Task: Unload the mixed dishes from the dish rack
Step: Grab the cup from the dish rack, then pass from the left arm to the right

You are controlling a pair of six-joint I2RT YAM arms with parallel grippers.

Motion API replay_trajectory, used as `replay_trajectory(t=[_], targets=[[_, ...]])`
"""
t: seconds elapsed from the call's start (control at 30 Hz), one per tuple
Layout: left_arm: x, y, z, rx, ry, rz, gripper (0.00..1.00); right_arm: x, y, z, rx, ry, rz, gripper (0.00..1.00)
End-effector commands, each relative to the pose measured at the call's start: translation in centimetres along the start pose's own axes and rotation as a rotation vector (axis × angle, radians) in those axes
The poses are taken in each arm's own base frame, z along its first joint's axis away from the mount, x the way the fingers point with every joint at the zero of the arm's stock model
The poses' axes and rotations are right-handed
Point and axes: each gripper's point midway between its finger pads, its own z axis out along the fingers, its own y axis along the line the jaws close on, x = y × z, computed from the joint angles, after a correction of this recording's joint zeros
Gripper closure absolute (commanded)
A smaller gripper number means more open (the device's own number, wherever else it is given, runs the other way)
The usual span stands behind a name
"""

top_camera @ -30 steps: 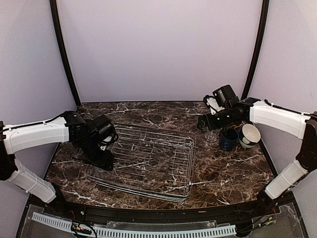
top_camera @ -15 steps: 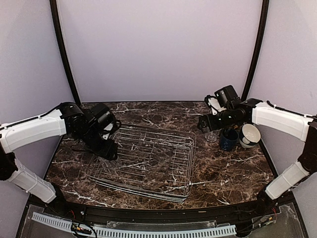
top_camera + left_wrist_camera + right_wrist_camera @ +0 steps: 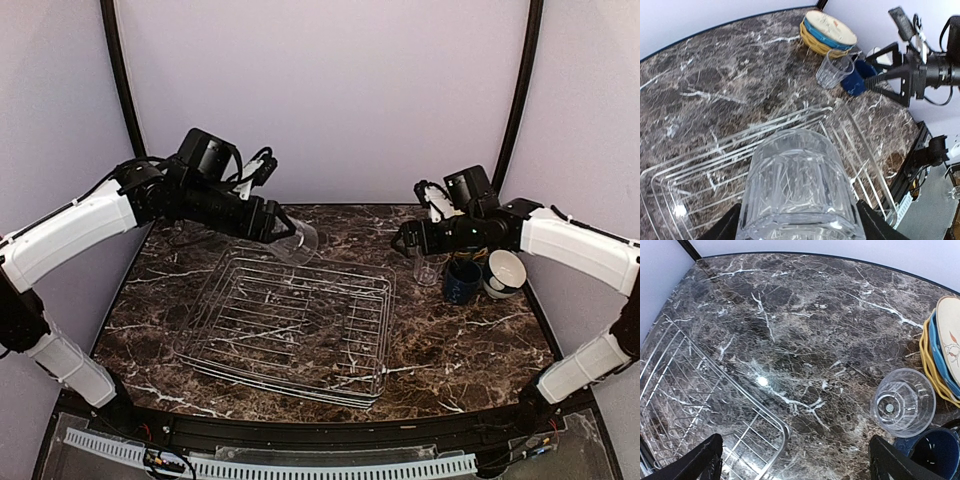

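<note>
My right gripper should take the clear glass by its loose end (image 3: pixel 307 241) and carry it over to the second glass (image 3: pixel 428 269), because my left gripper is holding the clear glass far from there.
My left gripper (image 3: pixel 275 228) is shut on a clear glass (image 3: pixel 298 241), holding it tilted in the air over the far edge of the dish rack (image 3: pixel 385 300). In the left wrist view the glass (image 3: pixel 797 185) fills the space between the fingers, with the bare wire rack (image 3: pixel 850 135) below it. My right gripper (image 3: pixel 408 240) is open and holds nothing; it hovers over bare table just left of a second clear glass (image 3: pixel 428 268). That glass (image 3: pixel 903 401) stands upright beside the dark blue mug (image 3: pixel 935 452) and the stacked plates (image 3: pixel 942 350).
A pale bowl (image 3: pixel 505 272) sits right of the mug (image 3: pixel 462 280). The rack's corner (image 3: pixel 782 432) lies just under and left of the right gripper (image 3: pixel 800 457). Purple walls enclose the marble table on three sides.
The left arm has lifted the glass from the rack's left side, up and toward the back right. The right gripper has drifted slightly up, away from the standing glass.
</note>
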Motion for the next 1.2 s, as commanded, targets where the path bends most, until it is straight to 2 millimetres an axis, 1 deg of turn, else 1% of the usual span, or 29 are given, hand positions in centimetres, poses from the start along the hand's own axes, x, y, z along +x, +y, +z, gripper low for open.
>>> replay_trajectory(t=[0.0,0.07,0.1,0.13,0.17,0.2,0.23,0.27,0.3,0.33,0.37,0.4,0.43,0.47,0.5,0.6,0.77,0.8,0.87,0.97,1.03,1.17], targets=[[-5.6,-2.2,-0.9,0.182,-0.159,0.02,0.68,-1.1,2.5,-1.5,-0.137,-0.087,0.045,0.01],[-7.4,-2.1,-1.2,0.236,-0.226,0.006,0.69,-1.3,3.3,-1.9,-0.191,-0.111,0.063,0.01],[-7.3,-1.3,-0.9,0.243,-0.227,-0.011,0.71,-1.4,3.9,-2.0,-0.226,-0.123,0.075,0.01],[-8.2,-1.2,-1.3,0.26,-0.274,-0.015,0.71,-1.5,4.5,-2.1,-0.268,-0.133,0.091,0.01],[-7.6,-0.3,-0.7,0.26,-0.267,-0.033,0.72,-1.6,5.2,-2.1,-0.318,-0.146,0.103,0.01],[-8.2,0.1,-1.0,0.272,-0.304,-0.04,0.73,-1.6,6.1,-2.3,-0.377,-0.156,0.119,0.01],[-7.4,0.8,-0.3,0.275,-0.291,-0.065,0.73,-1.8,6.9,-2.4,-0.432,-0.171,0.132,0.01],[-7.7,0.9,-0.6,0.297,-0.317,-0.064,0.73,-2.4,8.0,-2.9,-0.499,-0.203,0.131,0.01],[-6.7,1.4,0.1,0.303,-0.301,-0.087,0.73,-2.5,8.5,-2.9,-0.535,-0.209,0.14,0.01],[-7.0,1.2,-0.3,0.325,-0.329,-0.077,0.73,-2.8,9.2,-3.1,-0.568,-0.222,0.141,0.01],[-6.2,1.5,0.2,0.329,-0.322,-0.084,0.73,-3.1,9.8,-3.2,-0.597,-0.229,0.14,0.01],[-6.5,1.2,-0.4,0.344,-0.35,-0.067,0.73,-3.5,10.4,-3.3,-0.621,-0.236,0.134,0.01],[-5.8,1.4,0.0,0.343,-0.342,-0.064,0.73,-3.9,11.0,-3.4,-0.642,-0.241,0.127,0.01],[-5.9,1.2,-0.5,0.348,-0.362,-0.05,0.73,-4.1,11.6,-3.3,-0.664,-0.242,0.12,0.01],[-5.4,1.4,-0.2,0.341,-0.357,-0.047,0.73,-4.5,12.4,-3.3,-0.691,-0.246,0.114,0.01],[-5.1,1.6,-0.7,0.328,-0.367,-0.039,0.73,-5.1,15.3,-3.1,-0.808,-0.247,0.102,0.01],[-5.0,1.6,-1.3,0.321,-0.386,-0.029,0.73,-5.5,19.7,-1.9,-0.965,-0.227,0.104,0.01],[-4.9,1.6,-1.3,0.323,-0.384,-0.031,0.73,-5.4,20.2,-1.5,-0.989,-0.219,0.11,0.01],[-4.8,1.4,-1.4,0.332,-0.387,-0.034,0.73,-5.6,21.4,-1.5,-1.041,-0.225,0.114,0.01],[-4.9,1.0,-1.7,0.364,-0.391,-0.044,0.73,-5.8,22.5,-1.4,-1.108,-0.219,0.12,0.04],[-4.9,0.7,-1.8,0.386,-0.392,-0.052,0.73,-6.1,23.1,-1.5,-1.148,-0.229,0.122,0.06],[-4.8,0.2,-1.6,0.433,-0.386,-0.072,0.73,-6.1,23.6,-1.0,-1.179,-0.224,0.146,0.1]])
